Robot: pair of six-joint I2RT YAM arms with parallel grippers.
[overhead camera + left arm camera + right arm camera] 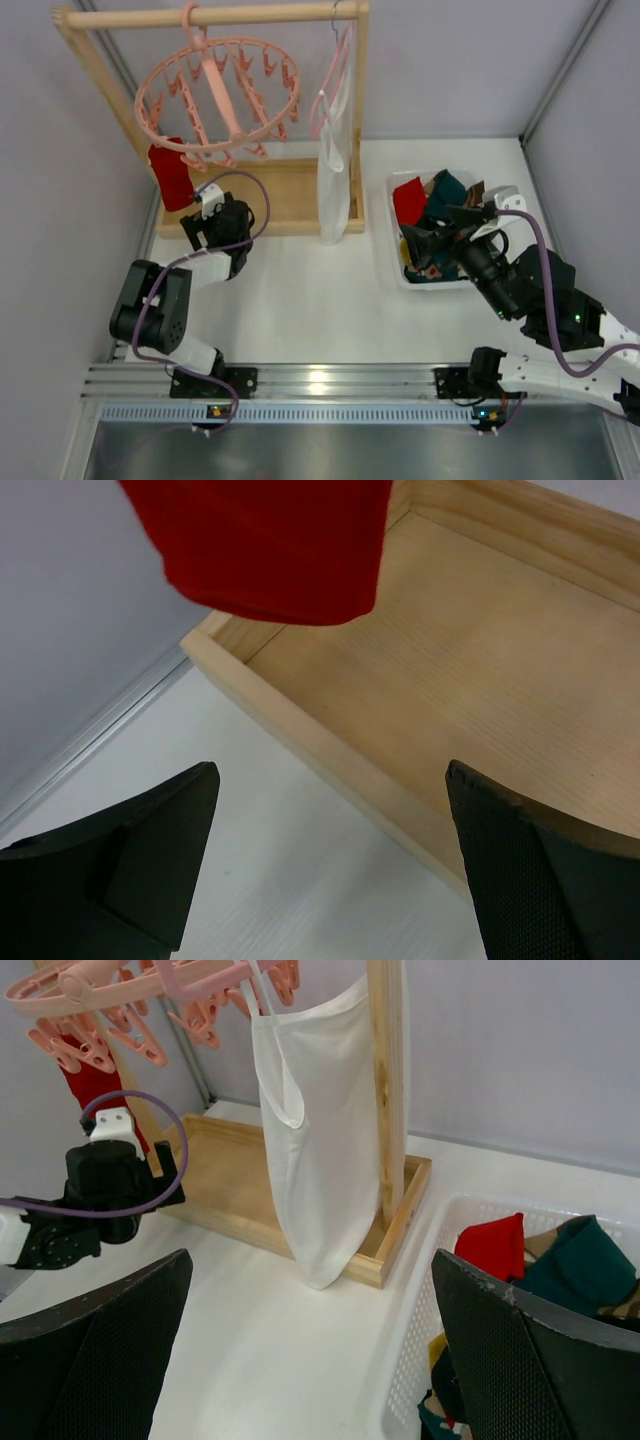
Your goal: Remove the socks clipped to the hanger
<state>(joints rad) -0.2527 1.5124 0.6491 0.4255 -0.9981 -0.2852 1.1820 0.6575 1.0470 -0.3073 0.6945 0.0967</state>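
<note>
My left gripper is open and the red sock's lower end (178, 201) hangs free in front of it, so I should keep going toward that end (275, 598) until both fingers can close on it.
The round pink hanger (218, 100) hangs by its hook from the wooden rail. One red sock (172, 175) stays clipped at its lower left edge. My left gripper (197, 222) is open and empty, just below and right of that sock. In the left wrist view the red sock (270, 540) hangs above and ahead of the open gripper (330, 850), not touching it. My right gripper (445, 228) is open and empty over the white basket (392, 250), which holds several red, teal and dark socks. The right wrist view shows the hanger (130, 990) and the red sock (90, 1080) far off.
The wooden frame's base tray (480, 680) lies under the hanger. A white cloth (333, 170) on a slim pink hanger hangs by the right post; it also shows in the right wrist view (320, 1140). Grey walls stand close on the left and behind.
</note>
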